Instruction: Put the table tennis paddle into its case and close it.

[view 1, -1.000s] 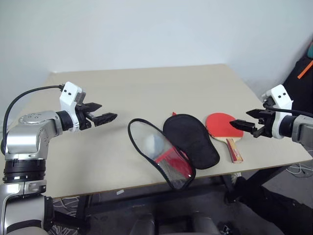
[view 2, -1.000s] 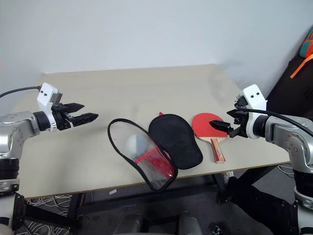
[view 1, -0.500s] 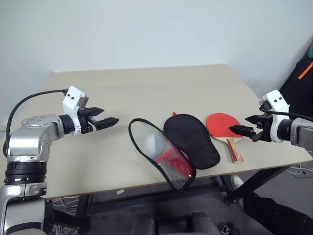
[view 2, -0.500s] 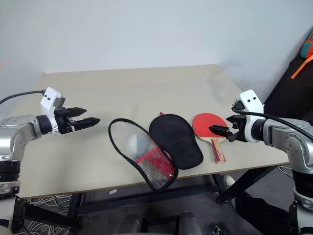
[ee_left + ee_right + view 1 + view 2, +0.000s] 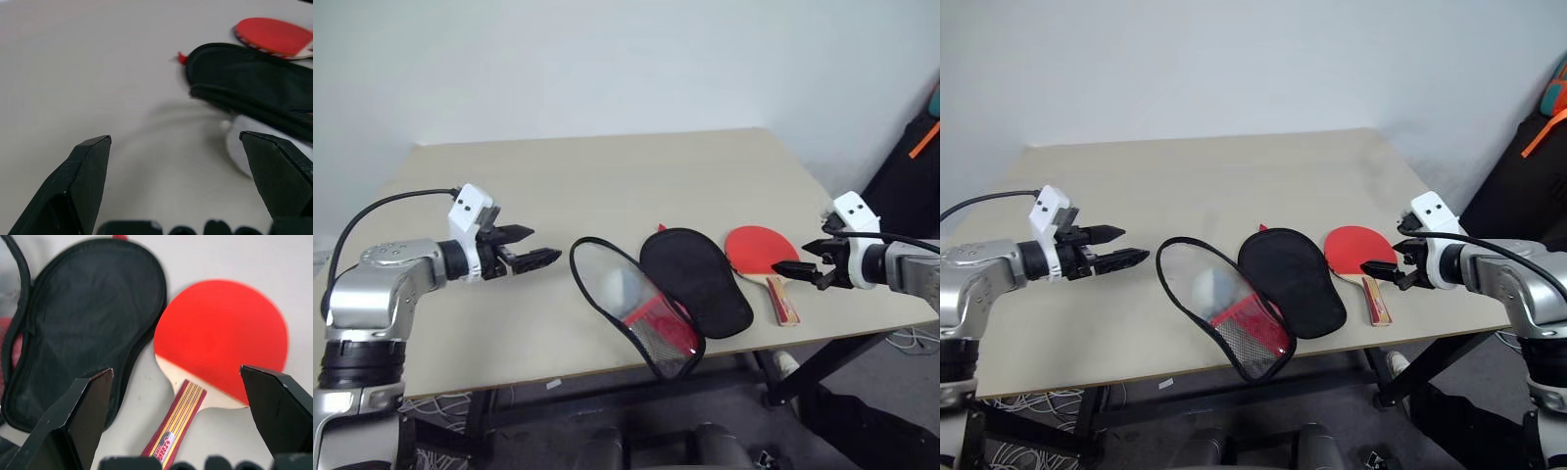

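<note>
My gripper will leave the pale round lump (image 5: 623,289) behind, uncovered, when I fold that half over the paddle, because the lump shows hazily through the clear panel (image 5: 598,262).
The table tennis paddle (image 5: 759,249) lies red face up on the table's right side, with its striped wooden handle (image 5: 178,412) pointing at the front edge. Left of it the case (image 5: 697,280) lies unzipped and spread flat, one half showing black lining and the other a clear panel (image 5: 625,300) with red fabric beneath. My right gripper (image 5: 797,262) hovers open just right of the handle and points at it, touching nothing. My left gripper (image 5: 540,247) is open and empty above the table, left of the case and aimed at it.
A pale round lump (image 5: 619,285) shows under the clear panel. The case's near end overhangs the table's front edge (image 5: 558,372). A black bag with an orange strap (image 5: 922,142) stands past the right edge. The wall is behind.
My right gripper has sunk closer to the table beside the paddle's handle. My left gripper has dropped slightly and drifted a little toward the case. Both stay open.
</note>
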